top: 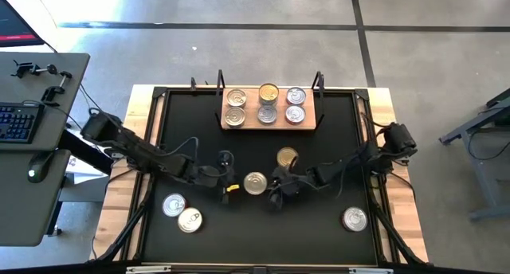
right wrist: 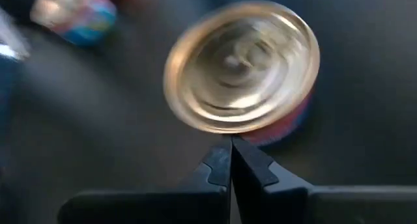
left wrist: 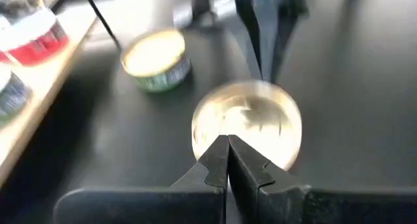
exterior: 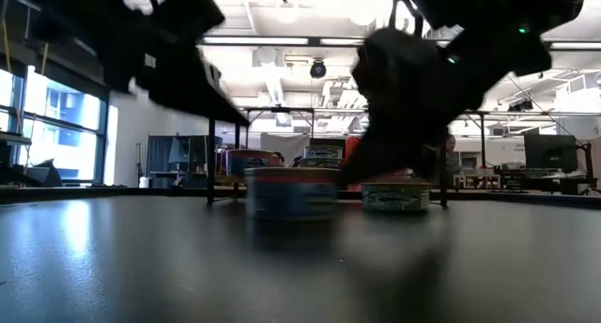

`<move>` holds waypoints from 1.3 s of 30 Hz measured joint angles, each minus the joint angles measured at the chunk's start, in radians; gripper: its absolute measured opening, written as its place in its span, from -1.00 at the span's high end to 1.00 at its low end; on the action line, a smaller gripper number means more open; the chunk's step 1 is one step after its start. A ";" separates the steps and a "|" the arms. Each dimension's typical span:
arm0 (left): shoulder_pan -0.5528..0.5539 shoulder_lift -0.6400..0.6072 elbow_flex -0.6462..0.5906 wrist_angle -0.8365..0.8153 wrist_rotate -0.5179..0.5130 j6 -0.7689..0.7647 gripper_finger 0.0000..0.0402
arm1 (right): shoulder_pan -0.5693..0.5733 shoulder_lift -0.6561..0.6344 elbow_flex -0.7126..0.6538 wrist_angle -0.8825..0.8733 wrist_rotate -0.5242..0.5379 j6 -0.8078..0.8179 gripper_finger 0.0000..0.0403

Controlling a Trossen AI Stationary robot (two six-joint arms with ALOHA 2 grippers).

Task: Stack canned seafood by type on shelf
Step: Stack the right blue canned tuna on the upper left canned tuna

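Next, I tip the gold-lidded tin up on its edge first, because it is lying flat between my closed grippers. Then I should open my left gripper around its lid and base.
A gold-lidded tin stands on the black mat between my two grippers, and it also shows as the tin in the low view. My left gripper is shut at the tin's left side, with its tips at the rim of the tin. My right gripper is shut at the tin's right side, its tips at the tin. A gold-lidded tin stands just beyond. The wooden shelf at the far edge carries several tins. My left gripper points its shut fingertips slanting down toward the left rim of the gold-lidded tin between my grippers, coming from the table's left; they do not touch it. My right gripper points its shut fingertips steeply down at the tin's right side; I cannot tell whether they touch. The tin stands flat on the mat.
Two silver tins lie at the near left of the mat, and one tin at the near right. The gold tin with a green label is close behind the gold-lidded one between my grippers. The shelf's black posts rise at its ends.
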 joint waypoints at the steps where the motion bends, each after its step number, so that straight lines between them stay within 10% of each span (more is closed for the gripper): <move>1: -0.002 -0.026 0.000 -0.008 0.000 0.000 1.00 | -0.003 0.007 0.000 0.049 -0.001 -0.041 1.00; 14: -0.058 0.006 -0.001 -0.005 0.225 0.201 0.86 | -0.019 0.016 0.002 0.214 0.270 -0.230 1.00; 27: -0.001 0.099 0.000 -0.038 0.191 0.521 0.34 | -0.015 -0.030 0.002 0.254 0.128 -0.441 1.00; 39: 0.046 0.160 0.000 0.072 0.248 0.471 0.94 | -0.023 -0.074 0.003 0.261 0.182 -0.814 0.69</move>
